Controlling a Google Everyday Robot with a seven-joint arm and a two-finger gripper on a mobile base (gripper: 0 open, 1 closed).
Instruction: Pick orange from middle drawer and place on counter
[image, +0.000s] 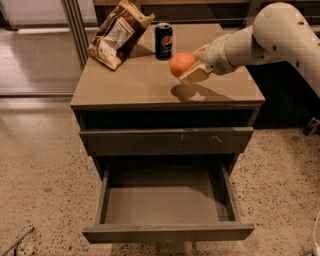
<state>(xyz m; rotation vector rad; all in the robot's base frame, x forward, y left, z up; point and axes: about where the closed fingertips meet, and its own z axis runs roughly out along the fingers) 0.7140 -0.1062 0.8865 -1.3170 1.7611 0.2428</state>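
My gripper should go on lowering the orange (182, 65), which hangs above a clear patch of counter (184, 91) away from the soda can, until it rests there, then let go.
The orange (181, 63) is held in my gripper (190, 68), a little above the right part of the tan counter (135, 82). Its shadow falls on the counter just below it. The gripper is shut on the orange, with one tan finger (196, 75) under it, and the white arm reaches in from the upper right. The middle drawer (167, 232) is pulled out wide below. Its flat grey inside holds nothing.
A dark blue soda can (163, 41) stands at the back of the counter, just left of the orange. A brown snack bag (118, 33) lies at the back left. A shut drawer front with pale scratches (166, 141) sits above the open drawer. Speckled floor surrounds the cabinet.
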